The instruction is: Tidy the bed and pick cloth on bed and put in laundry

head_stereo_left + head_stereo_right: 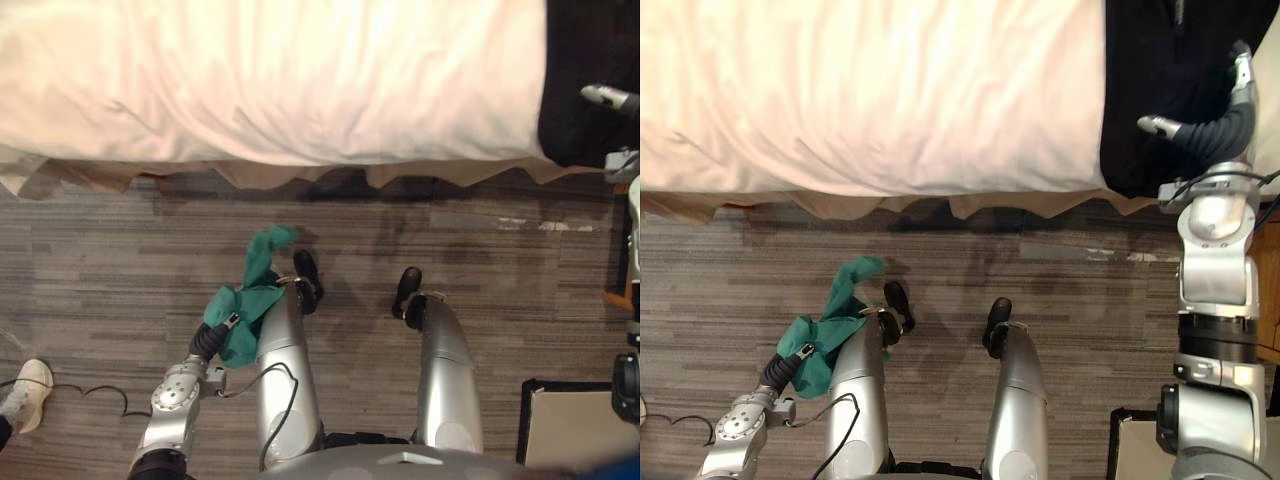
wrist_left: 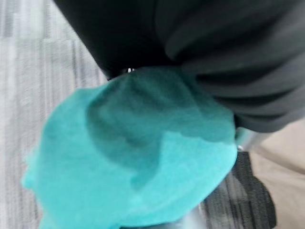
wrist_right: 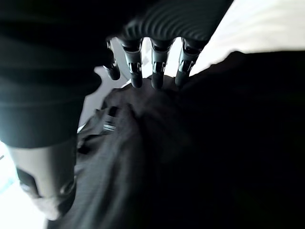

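Observation:
The black cloth [image 1: 575, 122] lies spread over the bed in loose folds [image 3: 131, 131], so I expect it to hang long and limp under my right gripper once I lift it.
A teal cloth [image 1: 250, 300] hangs bunched at my left hand [image 1: 207, 340], low beside my left leg and above the grey carpet. Seen from the left wrist, the teal cloth [image 2: 138, 157] lies right under the hand's dark cover. A black cloth [image 1: 1150, 80] lies on the right end of the bed [image 1: 280, 70], on its pale cream cover. My right hand [image 1: 1225, 120] reaches over the black cloth [image 3: 190, 157], open, with its straight fingers [image 3: 157, 71] at the fabric and its thumb spread apart from them.
A tan bed skirt [image 1: 260, 175] hangs along the bed's near edge. A dark-framed box [image 1: 575, 425] stands on the floor at the lower right. A person's white shoe [image 1: 28, 390] shows at the left edge. Wooden furniture [image 1: 620, 295] stands at the right edge.

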Controlling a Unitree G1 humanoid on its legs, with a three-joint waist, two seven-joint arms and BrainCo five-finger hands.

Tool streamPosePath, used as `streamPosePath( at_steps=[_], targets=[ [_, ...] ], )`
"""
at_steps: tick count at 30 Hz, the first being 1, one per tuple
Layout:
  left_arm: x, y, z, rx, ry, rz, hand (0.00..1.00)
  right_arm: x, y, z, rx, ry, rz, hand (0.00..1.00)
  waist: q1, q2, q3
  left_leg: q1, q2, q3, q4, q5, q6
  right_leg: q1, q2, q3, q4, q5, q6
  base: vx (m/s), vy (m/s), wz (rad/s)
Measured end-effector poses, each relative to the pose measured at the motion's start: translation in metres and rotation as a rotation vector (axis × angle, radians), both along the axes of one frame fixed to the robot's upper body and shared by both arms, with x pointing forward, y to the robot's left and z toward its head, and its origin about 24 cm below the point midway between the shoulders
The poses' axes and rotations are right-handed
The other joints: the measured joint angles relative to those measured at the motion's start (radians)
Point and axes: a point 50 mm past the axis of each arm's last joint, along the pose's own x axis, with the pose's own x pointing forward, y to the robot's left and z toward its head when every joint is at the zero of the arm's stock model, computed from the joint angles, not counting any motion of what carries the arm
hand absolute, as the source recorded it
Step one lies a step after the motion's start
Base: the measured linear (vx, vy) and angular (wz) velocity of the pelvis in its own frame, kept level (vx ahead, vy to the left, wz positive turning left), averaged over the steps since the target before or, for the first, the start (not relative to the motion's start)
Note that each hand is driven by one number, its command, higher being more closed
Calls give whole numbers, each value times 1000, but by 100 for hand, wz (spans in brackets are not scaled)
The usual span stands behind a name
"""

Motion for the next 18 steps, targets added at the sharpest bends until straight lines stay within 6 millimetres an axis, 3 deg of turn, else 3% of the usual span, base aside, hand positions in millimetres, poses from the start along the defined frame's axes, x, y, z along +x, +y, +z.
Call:
streamPosePath(
  at_steps=[3, 4, 13, 16, 18],
  targets=[
    [8, -9, 0, -17, -36, 10, 100, 0, 1, 22, -25, -56, -11, 0, 0, 7, 33, -56, -1, -1, 19, 6, 9, -61, -2, 5, 34, -1, -1, -34, -51, 4],
    [13, -10, 2, -14, -56, 21, 100, -1, 1, 33, -42, -81, -17, 100, 0, 6, 43, -80, 0, -3, 28, 9, 11, -88, -4, 7, 48, -2, -2, -56, -51, 5],
    [31, -5, 15, -12, -137, 63, 100, 0, -19, 54, -75, -14, 1, 100, -11, 5, 43, -129, -17, -23, 24, 38, 6, -148, -36, 1, 108, -7, -16, -59, -91, 11],
    [29, 0, 15, -26, -135, 77, 100, 5, -23, 42, 7, -19, 68, 100, -2, 3, 42, -75, -17, -16, -13, 59, 4, -99, -31, -7, 83, 0, -22, -2, -122, 0],
    [27, 2, 17, -30, -145, 79, 100, 11, -18, 11, 61, 18, 148, 100, 5, -2, 40, 8, -15, -5, -54, 75, -6, -24, -19, -11, 46, 4, -24, 46, -157, -10]
  ],
)
